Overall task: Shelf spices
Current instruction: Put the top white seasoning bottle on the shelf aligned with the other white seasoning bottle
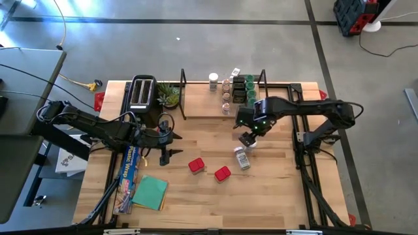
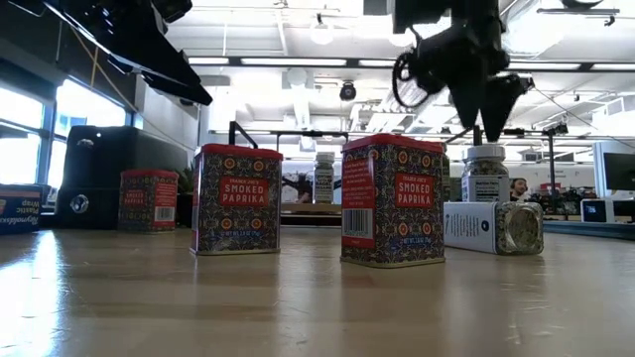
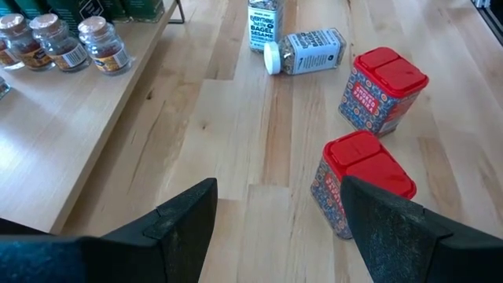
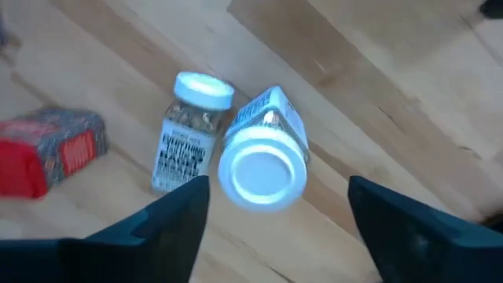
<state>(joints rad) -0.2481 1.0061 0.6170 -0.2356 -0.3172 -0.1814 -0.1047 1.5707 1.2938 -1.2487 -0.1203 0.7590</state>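
My right gripper's open fingers are at a slant to the upright jar's body (image 4: 277, 112), so next I turn the gripper square to the jar before I close around its white lid (image 4: 263, 172).
The shelf (image 1: 202, 108), a light board in a black wire frame, stands at the far middle with several jars (image 1: 236, 88) on it. Two red tins (image 1: 196, 166) (image 1: 222, 173) stand on the table. A third red tin shows by the toaster in the low view (image 2: 149, 198). A white-lidded jar (image 4: 263, 169) stands upright, and another (image 4: 192, 130) lies on its side beside it. My right gripper (image 4: 275, 216) is open above the upright jar, clear of it (image 2: 485, 174). My left gripper (image 3: 275, 228) is open and empty, left of the tins, pointing toward them.
A black toaster (image 1: 142, 93) and a small plant (image 1: 168, 96) stand at the far left. A long blue plastic wrap box (image 1: 128, 173) and a teal cloth (image 1: 150, 192) lie near the front left. Bare wood shows at the front right.
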